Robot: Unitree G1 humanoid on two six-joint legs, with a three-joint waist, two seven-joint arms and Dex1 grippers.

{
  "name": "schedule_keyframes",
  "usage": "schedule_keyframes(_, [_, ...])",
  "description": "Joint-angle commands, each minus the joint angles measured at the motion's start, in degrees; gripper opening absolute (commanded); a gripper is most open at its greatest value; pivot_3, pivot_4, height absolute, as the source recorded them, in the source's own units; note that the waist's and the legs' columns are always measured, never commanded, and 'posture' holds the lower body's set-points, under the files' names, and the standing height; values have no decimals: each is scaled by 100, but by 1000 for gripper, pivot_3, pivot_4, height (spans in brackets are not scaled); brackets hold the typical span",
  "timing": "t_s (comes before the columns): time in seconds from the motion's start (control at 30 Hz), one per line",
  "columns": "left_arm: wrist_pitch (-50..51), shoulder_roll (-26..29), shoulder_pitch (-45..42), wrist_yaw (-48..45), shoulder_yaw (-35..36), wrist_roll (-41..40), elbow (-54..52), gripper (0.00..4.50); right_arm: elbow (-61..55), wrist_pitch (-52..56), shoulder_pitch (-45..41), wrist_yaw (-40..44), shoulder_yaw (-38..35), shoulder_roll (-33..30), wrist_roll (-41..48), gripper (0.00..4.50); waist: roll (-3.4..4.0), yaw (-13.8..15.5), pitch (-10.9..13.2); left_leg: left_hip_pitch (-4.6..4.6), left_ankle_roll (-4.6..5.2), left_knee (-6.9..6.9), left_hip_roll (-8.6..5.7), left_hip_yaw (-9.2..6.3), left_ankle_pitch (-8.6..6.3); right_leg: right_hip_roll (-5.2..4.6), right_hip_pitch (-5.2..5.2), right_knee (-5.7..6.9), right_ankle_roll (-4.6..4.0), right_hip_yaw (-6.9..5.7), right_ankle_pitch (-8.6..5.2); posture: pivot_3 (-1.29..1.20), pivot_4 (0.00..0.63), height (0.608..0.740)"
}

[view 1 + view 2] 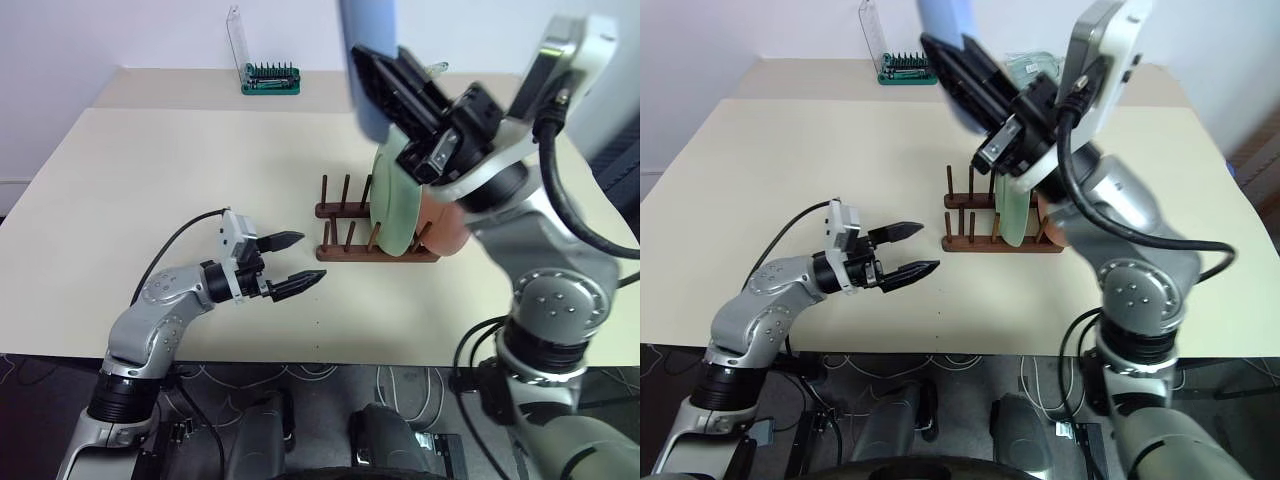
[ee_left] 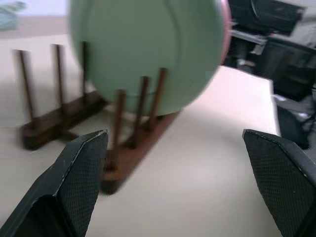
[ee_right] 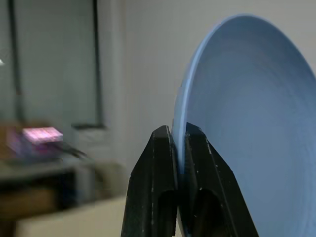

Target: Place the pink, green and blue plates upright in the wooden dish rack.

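The blue plate (image 1: pixel 368 25) is hanging upright, and the rack's empty pegs (image 1: pixel 340 230) are free beside the green plate. My right gripper should keep lowering the blue plate until its bottom edge is near the tops of those pegs, then open and let it drop in between them.
The wooden dish rack (image 1: pixel 338 250) stands mid-table. The green plate (image 1: pixel 392 205) is upright between its pegs, and the pink plate (image 1: pixel 447 228) stands just behind it at the rack's right end. High above the rack, my right gripper (image 1: pixel 362 58) is shut on the rim of the blue plate (image 1: pixel 368 40); in the right wrist view its fingers (image 3: pixel 163 163) pinch that plate's (image 3: pixel 256 123) edge. Left of the rack, low over the table, my left gripper (image 1: pixel 308 260) is open and empty, pointing at the rack (image 2: pixel 133 143) and the green plate (image 2: pixel 148 49).
A green bit-holder case (image 1: pixel 270 80) with a raised clear lid stands at the far edge of the table (image 1: pixel 150 200). Several empty peg slots are at the rack's left end. Cables hang below the table's near edge.
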Motion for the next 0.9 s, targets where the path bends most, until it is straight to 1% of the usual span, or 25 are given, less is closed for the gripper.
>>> schedule_keyframes(0.03, [-223, 113, 50, -7, 217, 98, 79, 4500, -177, 182, 175, -751, 41, 270, 749, 21, -1, -6, 0, 0, 0, 0, -1, 0, 0, 0, -1, 0, 0, 0, 0, 0, 150, 732])
schedule_keyframes(0.17, [-227, 188, 98, -6, 279, 86, 58, 4500, -201, 263, 461, -1365, 162, 442, 1117, 21, -1, -22, 0, 0, 2, -4, 1, 0, -1, 1, -6, 2, 0, 1, 0, 0, 150, 732])
schedule_keyframes(0.37, [-141, 213, 112, 54, 272, 55, -47, 4500, -149, 233, 711, -1814, 288, 445, 1051, 21, -1, -23, 0, 0, 11, -6, 1, 1, -6, 2, -8, 2, 0, 1, 0, 0, 150, 732])
schedule_keyframes(0.7, [-82, 225, 84, 82, 219, 33, -88, 4500, 11, 135, 906, -2092, 276, 485, 916, 21, 0, -24, 0, -1, 11, -7, 1, 1, -7, 2, -10, 2, 0, 2, 0, 0, 150, 732])
schedule_keyframes(0.87, [-75, 212, 79, 101, 204, 44, -93, 4500, 136, 129, 982, -2159, 247, 521, 1011, 21, 0, -27, 0, -2, 13, -8, 1, 2, -8, 2, -10, 2, 0, 2, 0, 0, 150, 732])
schedule_keyframes(0.9, [-73, 212, 81, 104, 206, 43, -96, 4500, 159, 122, 987, -2167, 244, 532, 1022, 339, 0, -26, 0, -2, 13, -8, 2, 1, -8, 2, -11, 2, 0, 2, 0, 0, 150, 732])
